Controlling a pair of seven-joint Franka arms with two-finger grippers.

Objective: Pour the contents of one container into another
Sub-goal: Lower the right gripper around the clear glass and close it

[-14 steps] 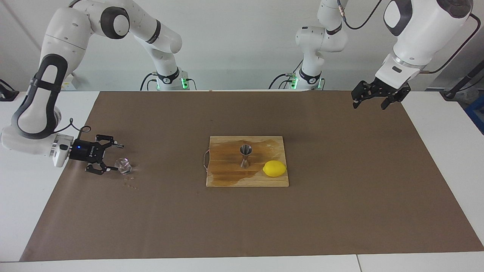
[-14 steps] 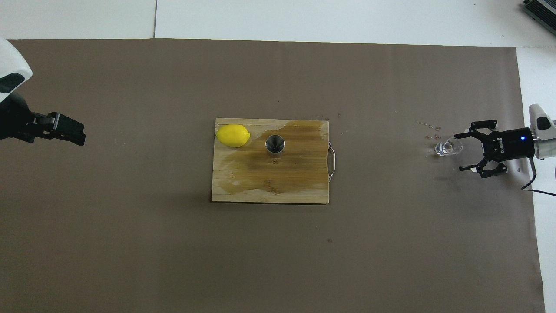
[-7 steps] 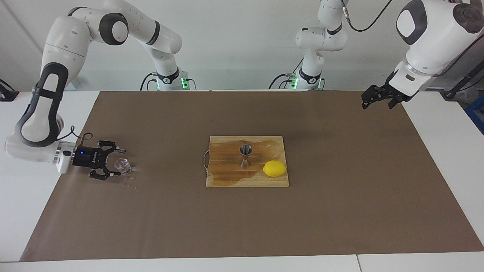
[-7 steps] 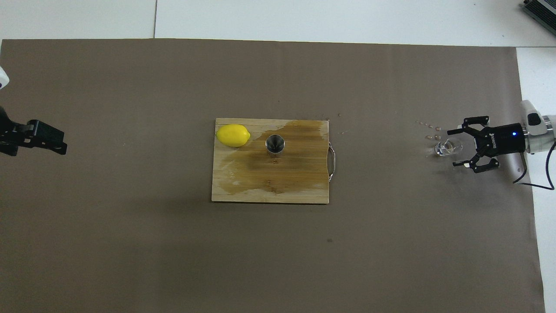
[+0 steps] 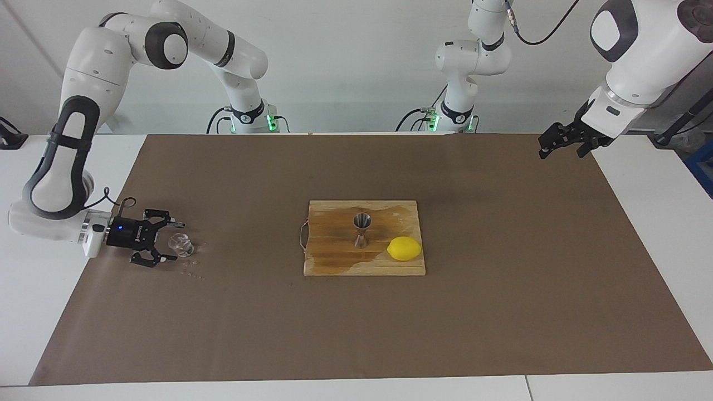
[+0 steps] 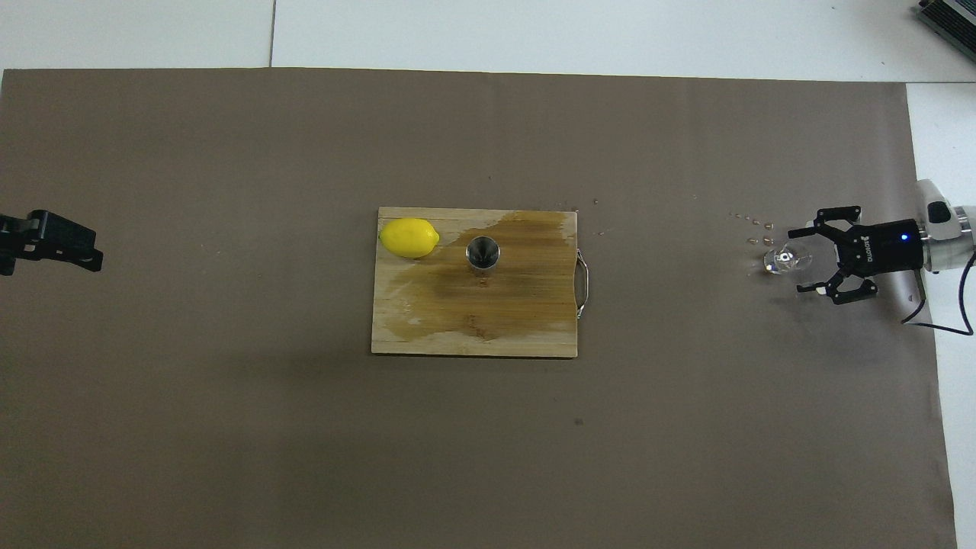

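Droplets (image 6: 767,241) are scattered over the brown paper beside the glass (image 6: 784,259), so the robot should expect clear liquid in the glass to flow into the jigger when the robot pours.
The small clear glass tumbler (image 5: 180,245) stands on the brown paper at the right arm's end of the table; it also shows in the overhead view (image 6: 781,261). My right gripper (image 5: 174,241) lies low and level, open, its fingers on either side of the glass, as the overhead view (image 6: 797,260) also shows. The steel jigger (image 5: 362,229) stands upright on the wooden cutting board (image 5: 334,262), mouth up in the overhead view (image 6: 483,253). My left gripper (image 5: 562,146) hangs open and empty over the left arm's end of the table and waits.
A lemon (image 5: 404,248) lies on the board beside the jigger, toward the left arm's end. The board (image 6: 427,335) has a large wet stain. Several droplets (image 6: 755,223) dot the brown paper next to the glass.
My right gripper has slid in toward the glass until its fingers flank it. My left gripper has drawn back toward its own end of the table.
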